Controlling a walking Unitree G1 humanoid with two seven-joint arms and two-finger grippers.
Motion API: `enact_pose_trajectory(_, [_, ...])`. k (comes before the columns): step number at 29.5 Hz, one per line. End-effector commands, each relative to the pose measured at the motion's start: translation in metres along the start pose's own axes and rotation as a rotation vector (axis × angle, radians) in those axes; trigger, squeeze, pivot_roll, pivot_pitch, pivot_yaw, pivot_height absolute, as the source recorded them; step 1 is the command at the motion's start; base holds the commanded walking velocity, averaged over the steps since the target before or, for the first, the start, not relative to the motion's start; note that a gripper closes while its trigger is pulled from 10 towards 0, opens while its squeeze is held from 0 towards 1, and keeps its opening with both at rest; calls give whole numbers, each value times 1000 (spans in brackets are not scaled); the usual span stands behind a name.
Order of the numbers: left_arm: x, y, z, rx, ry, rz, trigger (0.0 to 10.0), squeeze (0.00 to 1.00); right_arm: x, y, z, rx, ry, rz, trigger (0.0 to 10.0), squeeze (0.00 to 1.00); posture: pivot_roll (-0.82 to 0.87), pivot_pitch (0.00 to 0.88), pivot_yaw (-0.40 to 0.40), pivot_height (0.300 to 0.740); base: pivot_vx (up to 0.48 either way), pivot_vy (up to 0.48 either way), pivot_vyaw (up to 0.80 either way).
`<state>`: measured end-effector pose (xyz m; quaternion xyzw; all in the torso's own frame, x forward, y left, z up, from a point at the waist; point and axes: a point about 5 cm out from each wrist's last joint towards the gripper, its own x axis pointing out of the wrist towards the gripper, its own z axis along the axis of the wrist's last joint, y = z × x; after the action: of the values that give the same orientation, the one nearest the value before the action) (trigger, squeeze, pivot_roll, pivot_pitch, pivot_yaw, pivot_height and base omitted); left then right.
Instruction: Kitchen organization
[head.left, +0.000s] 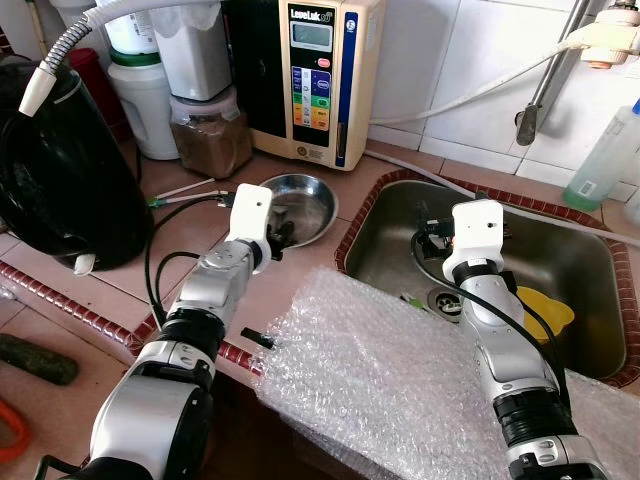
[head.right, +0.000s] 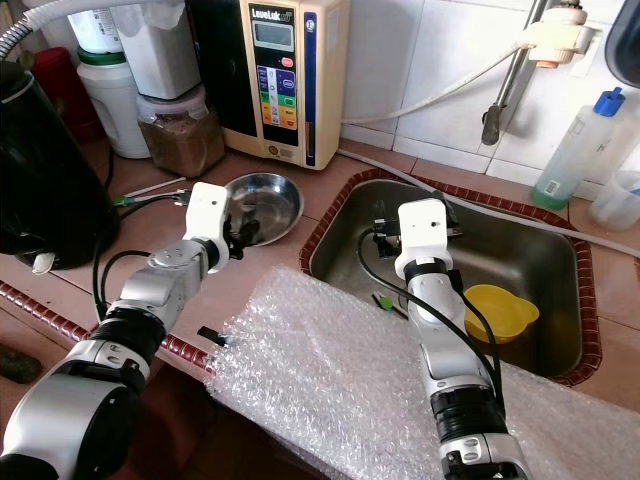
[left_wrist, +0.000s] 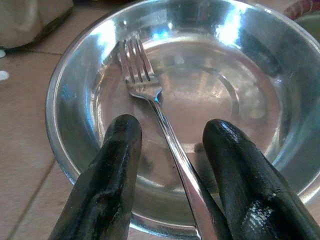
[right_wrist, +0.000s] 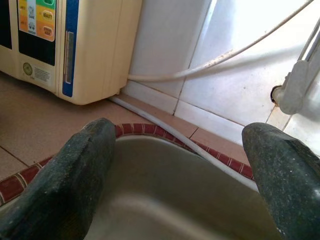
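Note:
The fork's tines (left_wrist: 136, 62) are only resting inside the steel bowl, so the metal fork (left_wrist: 172, 142) should come free right away when I lift it and leave the bowl behind.
A steel bowl (head.left: 318, 200) sits on the tiled counter left of the sink (head.left: 570, 255). A metal fork (left_wrist: 150, 95) lies in the bowl, tines toward the far side, its handle running out over the near rim. My left gripper (left_wrist: 172, 127) is at that near rim, open, one finger on each side of the fork handle without closing on it. It also appears as the left gripper (head.left: 280, 238) in the left eye view. My right gripper (right_wrist: 182, 135) hangs open over the sink's left part, the same right gripper (head.left: 432, 228) seen from the head.
A yellow plastic bowl (head.left: 548, 310) lies in the sink. Bubble wrap (head.left: 380, 380) covers the counter's front edge. A black kettle (head.left: 50, 170), a jar of brown powder (head.left: 210, 135) and a cream water machine (head.left: 315, 80) stand at the back. A clear bottle (head.left: 600, 160) stands far right.

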<state>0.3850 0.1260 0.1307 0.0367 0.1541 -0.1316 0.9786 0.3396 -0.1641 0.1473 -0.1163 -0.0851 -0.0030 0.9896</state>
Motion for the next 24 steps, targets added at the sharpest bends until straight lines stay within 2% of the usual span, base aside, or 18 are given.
enact_pose_trajectory(1, [-2, 6, -7, 9, 38, 4, 0, 0, 3, -1, 4, 12, -3, -1, 10000, 0, -7, 0, 45, 740, 0, 0, 0])
enact_pose_trajectory(9, [-8, 18, -16, 3, 67, 16, 0, 0, 7, -4, 6, 21, 2, -3, 10000, 0, 18, 0, 34, 740, 0, 0, 0])
enact_pose_trajectory(24, [-10, 28, -3, 22, 30, 45, 0, 0, 12, -9, 9, 24, 3, -3, 10000, 0, 20, 0, 22, 740, 0, 0, 0])
